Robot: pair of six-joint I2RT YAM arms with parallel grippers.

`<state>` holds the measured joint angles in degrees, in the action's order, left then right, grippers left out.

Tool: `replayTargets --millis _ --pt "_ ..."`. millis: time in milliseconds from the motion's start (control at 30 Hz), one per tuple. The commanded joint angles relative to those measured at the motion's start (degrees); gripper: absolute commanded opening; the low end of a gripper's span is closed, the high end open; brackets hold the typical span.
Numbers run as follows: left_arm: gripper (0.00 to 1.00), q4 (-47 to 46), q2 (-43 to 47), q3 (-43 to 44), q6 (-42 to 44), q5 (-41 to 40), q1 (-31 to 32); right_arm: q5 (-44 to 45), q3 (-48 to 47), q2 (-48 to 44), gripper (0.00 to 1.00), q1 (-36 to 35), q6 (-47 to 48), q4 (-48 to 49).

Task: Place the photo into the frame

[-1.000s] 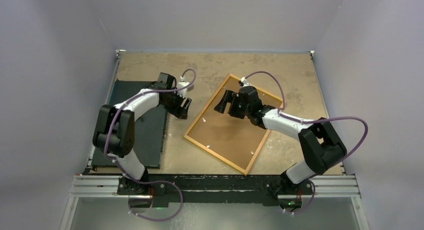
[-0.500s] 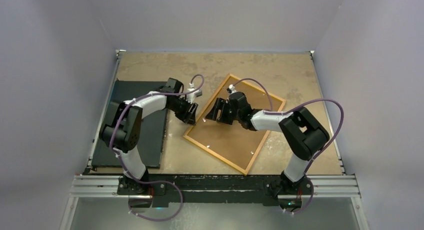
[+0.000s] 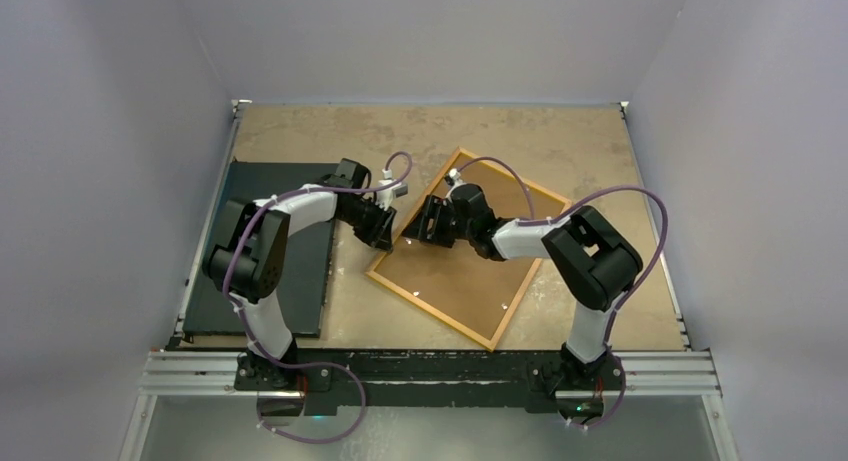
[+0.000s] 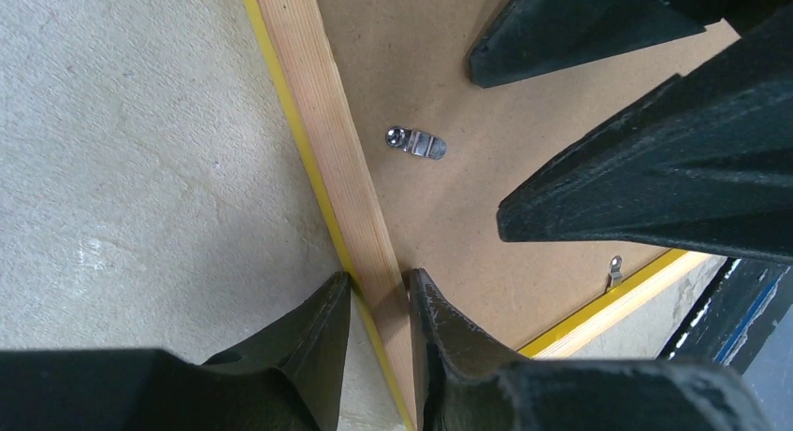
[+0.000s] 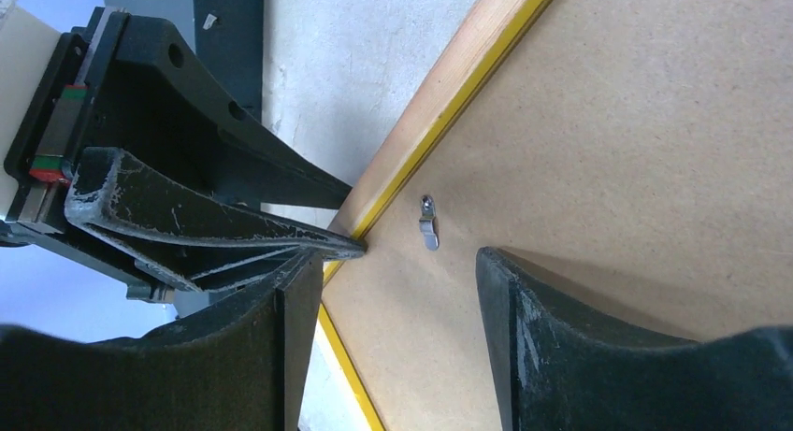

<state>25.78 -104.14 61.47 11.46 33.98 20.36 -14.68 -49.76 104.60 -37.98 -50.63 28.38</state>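
The clip (image 4: 416,142) is pointing away from the rail. My left gripper should move clear of the rail's inner side, and my right gripper should turn the clip over the rail (image 4: 365,202).
The frame (image 3: 430,309) lies face down on the table, its brown backing board (image 3: 465,271) up, held by small metal clips (image 4: 418,143). My left gripper (image 3: 383,239) is shut on the frame's left wooden rail (image 4: 323,122), one finger on the yellow outer edge and one inside against the backing (image 4: 377,281). My right gripper (image 3: 425,226) is open and empty, hovering just above the backing beside a clip (image 5: 427,222), its jaws wide apart (image 5: 393,263). Its left finger is close to the left gripper (image 5: 187,216). The photo is not in view.
A black flat board (image 3: 290,271) lies on the table left of the frame, under the left arm; it also shows in the right wrist view (image 5: 229,29). The table is walled in at the back and on both sides.
My right gripper has moved left across the backing to the frame's left edge. My left gripper has moved right and down onto the frame's left rail.
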Motion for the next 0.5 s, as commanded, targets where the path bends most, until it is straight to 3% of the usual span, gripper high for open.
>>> replayTargets --millis 0,233,333,467 --pt "0.25 0.0 0.6 0.1 0.1 4.0 -0.1 -1.6 -1.5 1.9 0.63 -0.5 -0.8 1.3" --pt "0.52 1.4 2.6 1.9 0.7 9.7 -1.1 -1.8 -1.7 2.5 0.61 -0.6 -0.9 1.1" --pt "0.53 1.5 2.5 2.4 0.9 10.1 -1.9 -1.8 -1.8 2.5 0.60 -0.6 -0.9 1.1" --pt "0.42 1.1 1.0 2.8 0.9 10.0 -4.0 -2.0 -1.7 2.7 0.60 -0.6 -1.0 1.3"
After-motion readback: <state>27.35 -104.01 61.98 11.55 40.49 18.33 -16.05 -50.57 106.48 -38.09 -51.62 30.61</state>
